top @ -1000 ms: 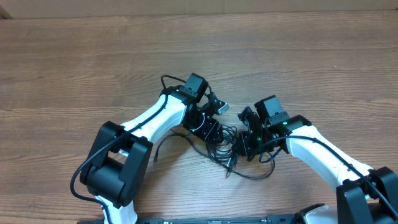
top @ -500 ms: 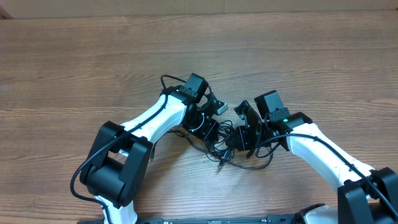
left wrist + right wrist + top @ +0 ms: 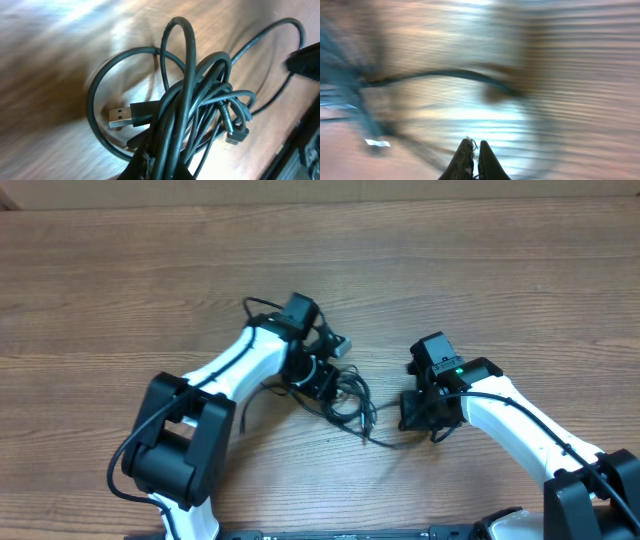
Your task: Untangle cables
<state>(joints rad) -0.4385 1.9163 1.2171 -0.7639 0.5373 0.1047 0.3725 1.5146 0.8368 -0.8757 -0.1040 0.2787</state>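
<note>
The small plug [image 3: 237, 134] is bunched up among the strands of cable, so my left gripper should keep the heap of cables still while my right gripper pulls out the crossing loops [image 3: 236, 98].
The cables [image 3: 347, 398] are a tangle of thin black cords on the wood table between my two arms. In the left wrist view the cables [image 3: 200, 95] loop over each other, with a silver USB plug [image 3: 121, 116] and a small black plug [image 3: 237, 136] sticking out of the held bunch. My left gripper [image 3: 165, 161] is shut on a bunch of cable strands; from overhead the left gripper [image 3: 322, 378] sits at the tangle's left edge. My right gripper [image 3: 416, 412] is shut, right of the tangle. The right wrist view is blurred; the right gripper [image 3: 474, 149] shows nothing between its tips.
One strand [image 3: 390, 443] trails from the tangle along the table toward the right gripper. The bare wood table [image 3: 150, 290] stretches all around. The thicker arm cable [image 3: 255, 308] arcs by the left wrist.
My left gripper has moved left and a little back with the bunch. My right gripper has pulled out of the tangle to the right, and the cables have stayed bunched by the left gripper.
</note>
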